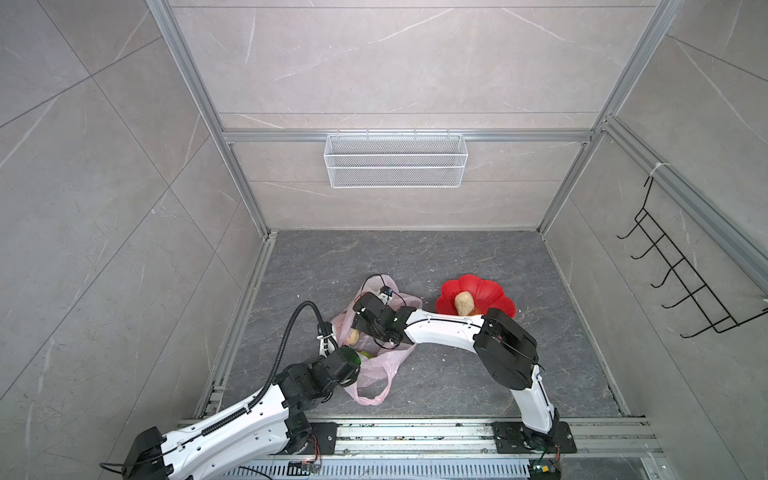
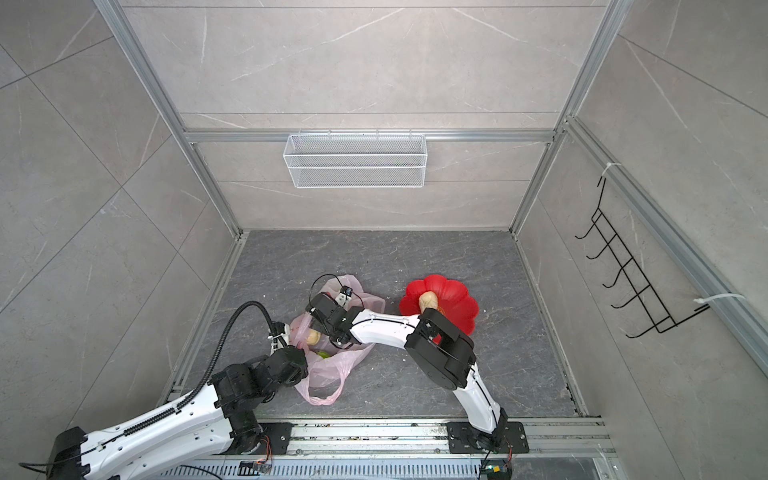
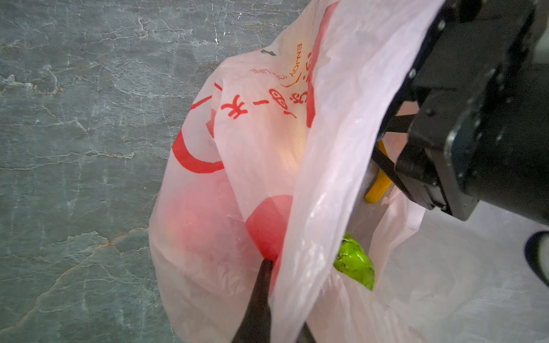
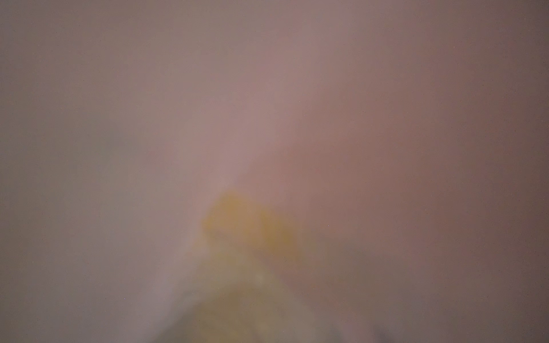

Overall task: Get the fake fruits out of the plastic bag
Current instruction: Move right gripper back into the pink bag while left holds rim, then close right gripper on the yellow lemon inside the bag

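The open fingers of the robot's right gripper are inside the open bag (image 3: 364, 220) but don't hold the yellow lemon (image 3: 375, 189) yet, so the right gripper should keep reaching in until both fingers close around the lemon.
The pale-pink plastic bag (image 1: 376, 365) (image 2: 332, 368) lies on the dark floor with its mouth up. My left gripper (image 3: 279, 282) is shut on the bag's rim film (image 3: 297, 208), at the bag's left side (image 1: 332, 338). My right gripper (image 3: 386, 145) reaches down into the bag (image 1: 359, 328), its two dark fingers apart beside a yellow banana (image 3: 377, 187). A green fruit (image 3: 353, 261) (image 1: 365, 354) and a beige fruit (image 1: 353, 336) (image 2: 312, 337) lie inside. The right wrist view is a pink blur with a yellow patch (image 4: 246, 225). Another beige fruit (image 1: 464, 303) sits on the red flower-shaped dish (image 1: 486, 293).
A white wire basket (image 1: 395, 160) hangs on the back wall and a black hook rack (image 1: 681, 270) on the right wall. Aluminium frame posts edge the floor, and the arms' base rail (image 1: 415, 432) runs along the front. The right arm's elbow (image 1: 505, 345) overhangs the dish's near edge.
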Robot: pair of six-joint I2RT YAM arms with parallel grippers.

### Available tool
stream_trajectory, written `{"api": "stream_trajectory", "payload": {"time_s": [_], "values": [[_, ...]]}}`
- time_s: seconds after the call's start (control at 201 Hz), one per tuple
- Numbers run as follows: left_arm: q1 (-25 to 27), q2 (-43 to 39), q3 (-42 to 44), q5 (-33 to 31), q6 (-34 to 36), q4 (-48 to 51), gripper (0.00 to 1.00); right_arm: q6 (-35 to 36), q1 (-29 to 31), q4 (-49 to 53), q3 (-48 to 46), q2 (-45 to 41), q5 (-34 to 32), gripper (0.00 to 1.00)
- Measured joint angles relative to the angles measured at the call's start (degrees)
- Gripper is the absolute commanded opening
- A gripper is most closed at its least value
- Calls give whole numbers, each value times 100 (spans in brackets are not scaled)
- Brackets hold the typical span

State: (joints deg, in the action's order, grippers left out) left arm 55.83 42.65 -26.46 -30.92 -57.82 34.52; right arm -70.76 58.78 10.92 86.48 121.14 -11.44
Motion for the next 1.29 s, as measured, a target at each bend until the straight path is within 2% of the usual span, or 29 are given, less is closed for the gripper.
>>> {"api": "stream_trajectory", "payload": {"time_s": [0.697,0.896,1.06,1.13,1.294], "values": [[0,-144,90,120,66,-114,0,-350,-111,-564,151,374,35,70],[0,-149,90,133,81,-146,0,-428,-133,-763,151,424,74,75],[0,-146,90,138,81,-144,0,-428,-162,-791,236,525,98,75],[0,-138,90,138,83,-151,0,-428,-181,-793,330,597,140,71],[0,-98,90,151,85,-157,0,-444,-232,-850,398,669,214,53]]}}
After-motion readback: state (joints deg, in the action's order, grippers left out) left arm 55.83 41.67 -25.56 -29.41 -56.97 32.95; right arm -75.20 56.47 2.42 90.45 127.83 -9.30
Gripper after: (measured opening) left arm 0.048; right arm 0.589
